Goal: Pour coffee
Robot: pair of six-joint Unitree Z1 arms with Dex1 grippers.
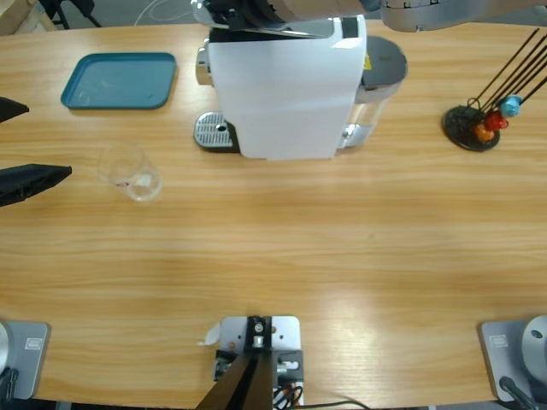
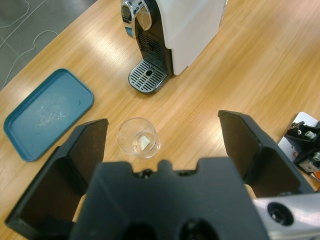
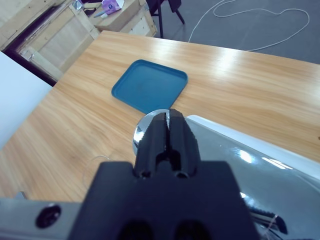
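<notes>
The white patch (image 1: 143,181) lies flat inside the tumbler's round base, so the patch will move along in place when the robot carries the glass tumbler (image 1: 132,172).
A small clear glass tumbler (image 1: 130,173) (image 2: 138,137) stands on the table left of the middle; it looks empty, and no coffee shows in it. My left gripper (image 1: 47,141) (image 2: 162,122) is open at the left edge, its jaws spread wide and apart from the glass, which lies just beyond them. The white coffee machine (image 1: 286,85) (image 2: 187,25) stands at the back centre, its metal drip grate (image 1: 214,131) (image 2: 148,76) bare. My right gripper (image 3: 169,117) is shut, its tips over the machine's chrome top lever (image 3: 145,132).
A teal tray (image 1: 120,81) (image 2: 47,112) (image 3: 150,85) lies at the back left. A black wire stand (image 1: 472,126) at the back right holds blue, red and orange capsules. The right arm (image 1: 427,10) crosses the top edge above the machine.
</notes>
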